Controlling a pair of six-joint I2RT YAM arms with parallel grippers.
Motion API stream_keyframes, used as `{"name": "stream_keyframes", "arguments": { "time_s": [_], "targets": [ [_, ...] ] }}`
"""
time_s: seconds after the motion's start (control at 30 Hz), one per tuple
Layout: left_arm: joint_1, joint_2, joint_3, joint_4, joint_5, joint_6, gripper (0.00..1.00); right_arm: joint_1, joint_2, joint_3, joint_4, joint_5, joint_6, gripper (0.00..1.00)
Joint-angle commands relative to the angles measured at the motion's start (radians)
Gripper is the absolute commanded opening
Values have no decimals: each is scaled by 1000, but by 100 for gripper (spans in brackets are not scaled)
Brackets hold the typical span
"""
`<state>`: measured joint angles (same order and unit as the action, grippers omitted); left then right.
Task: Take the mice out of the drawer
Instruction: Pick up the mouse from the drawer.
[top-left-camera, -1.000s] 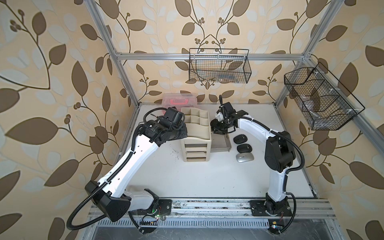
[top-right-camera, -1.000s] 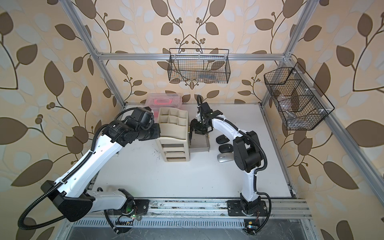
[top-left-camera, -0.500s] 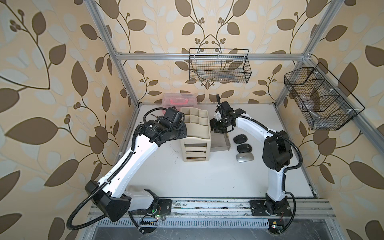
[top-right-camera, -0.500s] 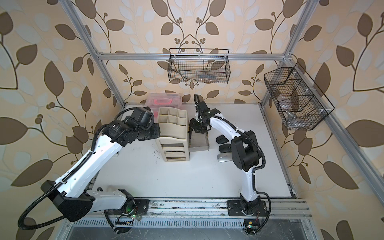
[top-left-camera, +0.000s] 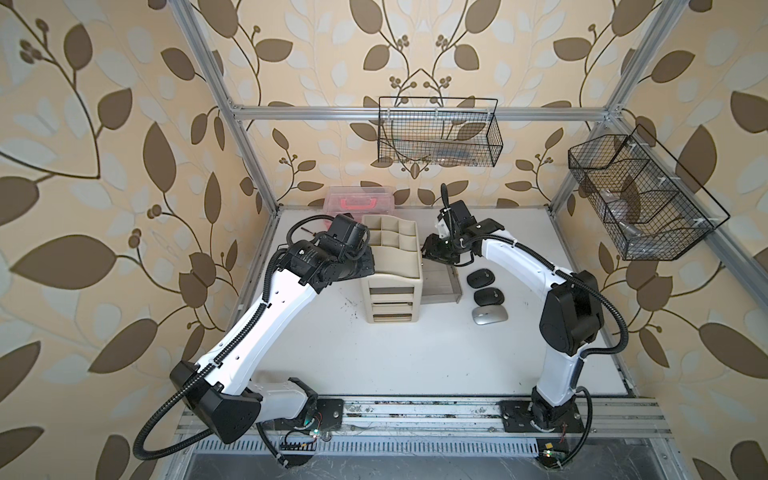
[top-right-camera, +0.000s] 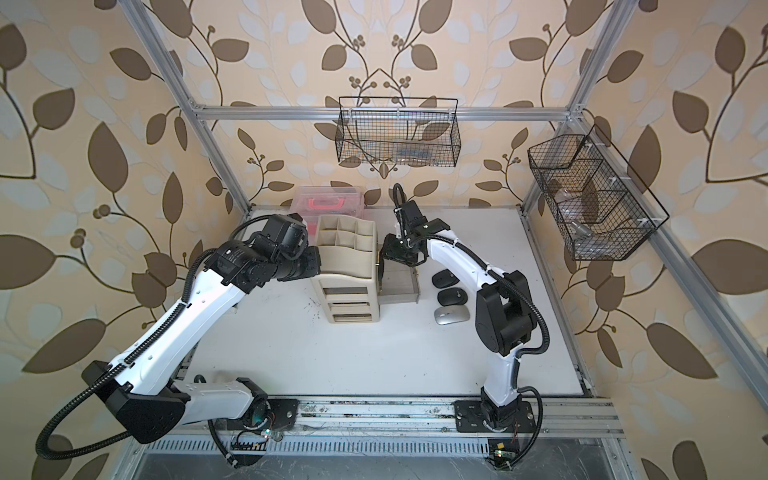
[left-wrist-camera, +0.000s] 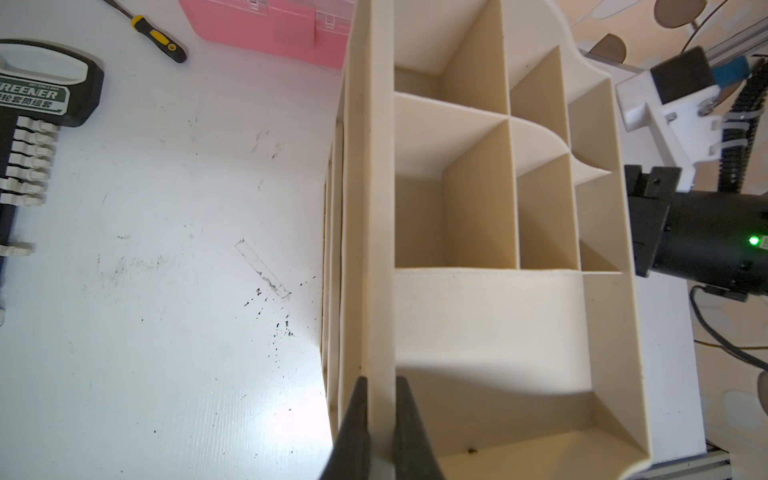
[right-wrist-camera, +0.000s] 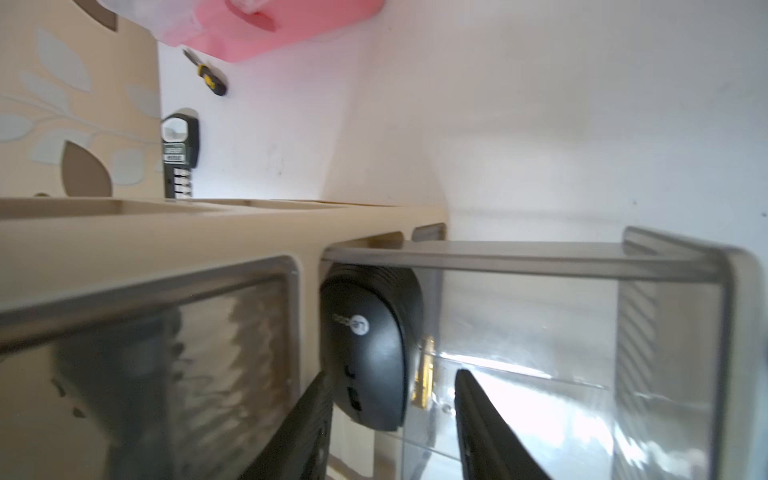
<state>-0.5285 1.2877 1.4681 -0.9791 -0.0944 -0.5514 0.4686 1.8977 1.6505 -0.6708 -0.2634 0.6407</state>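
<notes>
I should move my right gripper back, open it and lower it around the mouse's body (right-wrist-camera: 366, 352), because the black mouse stands tight against the organizer's side (right-wrist-camera: 323, 332) in the drawer.
A black mouse (right-wrist-camera: 370, 349) lies in the clear grey drawer (top-left-camera: 442, 286), pulled out of the beige organizer (top-left-camera: 392, 266) on its right side. My right gripper (right-wrist-camera: 392, 374) reaches into the drawer, open, its jaws straddling this mouse: one finger (right-wrist-camera: 307, 415) touches it, the other stands apart. In the top left view that mouse is hidden; in the top right view it shows in part, as a dark sliver beside the organizer. Two black mice (top-left-camera: 480, 277) (top-left-camera: 489, 296) and a silver one (top-left-camera: 489, 314) lie on the table right of the drawer. My left gripper (left-wrist-camera: 380, 415) is shut on the organizer's left wall.
A pink box (top-left-camera: 359, 201) stands behind the organizer. A screwdriver (left-wrist-camera: 153, 35) and a black socket set (left-wrist-camera: 33, 124) lie on the table to its left. Wire baskets hang on the back wall (top-left-camera: 438, 133) and the right wall (top-left-camera: 640, 199).
My right gripper has risen slightly, at the drawer's inner end. The left arm and the mice on the table have not moved.
</notes>
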Motion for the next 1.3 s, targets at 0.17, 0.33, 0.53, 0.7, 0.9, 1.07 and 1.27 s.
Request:
{"name": "stream_keyframes", "arguments": {
  "time_s": [0.17, 0.33, 0.53, 0.7, 0.9, 1.07, 1.27],
  "targets": [
    [2, -18, 9, 96, 43, -3, 0, -19, 64, -3, 21, -89, -16, 52],
    [2, -8, 10, 99, 51, -4, 0, -17, 100, 7, 21, -112, -39, 55],
    [1, -10, 4, 116, 77, -5, 0, 5, 145, 40, 5, -105, -65, 59],
    [2, -16, -7, 136, 96, -8, 0, 19, 164, 19, 19, -85, -65, 59],
    [2, -12, 6, 101, 28, -10, 0, 27, 108, 18, -73, 192, -73, 51],
    [2, -17, 9, 97, 25, -11, 0, 23, 35, -54, -74, 248, -66, 46],
    [1, -19, -2, 113, 67, 7, 0, 5, -101, -115, 4, 127, -28, 47]
  ]
}}
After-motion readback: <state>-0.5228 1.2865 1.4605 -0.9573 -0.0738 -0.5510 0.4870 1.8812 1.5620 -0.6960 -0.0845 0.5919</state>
